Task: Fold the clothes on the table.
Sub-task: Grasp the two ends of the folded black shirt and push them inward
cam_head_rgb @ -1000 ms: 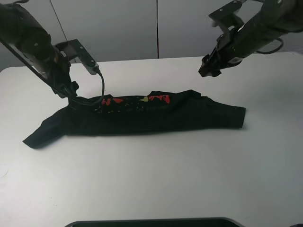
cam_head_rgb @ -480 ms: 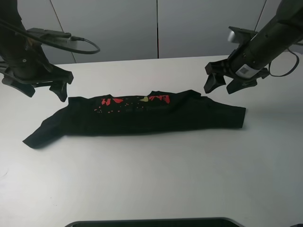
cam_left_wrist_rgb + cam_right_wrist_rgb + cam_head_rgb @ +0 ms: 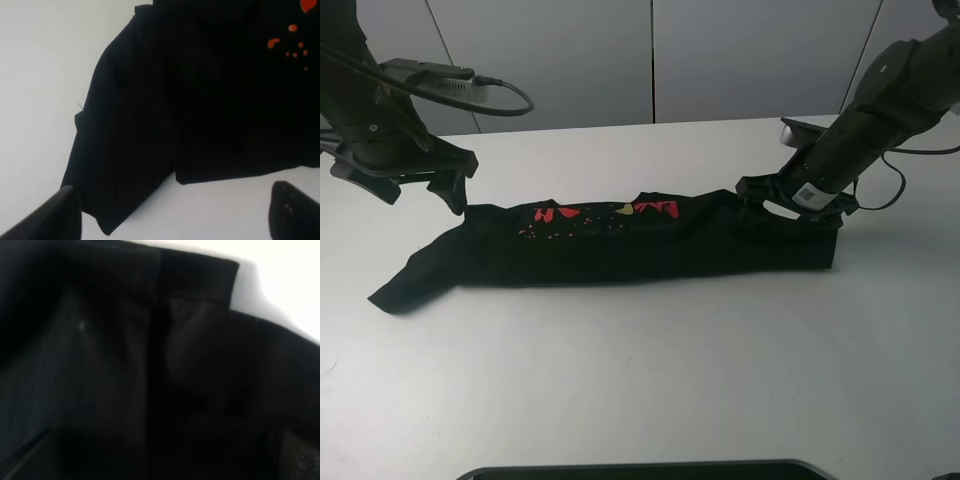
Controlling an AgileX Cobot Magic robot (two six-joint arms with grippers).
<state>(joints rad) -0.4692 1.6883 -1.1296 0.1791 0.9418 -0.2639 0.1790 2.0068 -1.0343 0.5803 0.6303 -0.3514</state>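
Note:
The black T-shirt's sleeve end (image 3: 412, 284) reaches my left gripper's side, so next my right gripper pulls the T-shirt by its opposite end (image 3: 814, 250) before folding that end over.
A black T-shirt (image 3: 620, 245) with a red print lies folded into a long strip across the white table (image 3: 650, 370). My left gripper (image 3: 418, 190) is open and hovers well above the table by the shirt's back left corner, not touching it. The left wrist view shows its fingertips (image 3: 55, 215) spread wide over the shirt's sleeve end (image 3: 165, 100). My right gripper (image 3: 790, 205) is open and low over the shirt's right end. The cloth (image 3: 150, 365) fills the right wrist view between the spread fingertips (image 3: 300, 455), so contact cannot be told.
A dark flat object (image 3: 640, 470) lies at the table's front edge. A black cable (image 3: 495, 90) loops off the left arm. Grey wall panels stand behind the table's far edge.
My right gripper has come down and inward onto the shirt's right end. My left gripper swung off the shirt's corner to the left and has since held still. The shirt has not moved.

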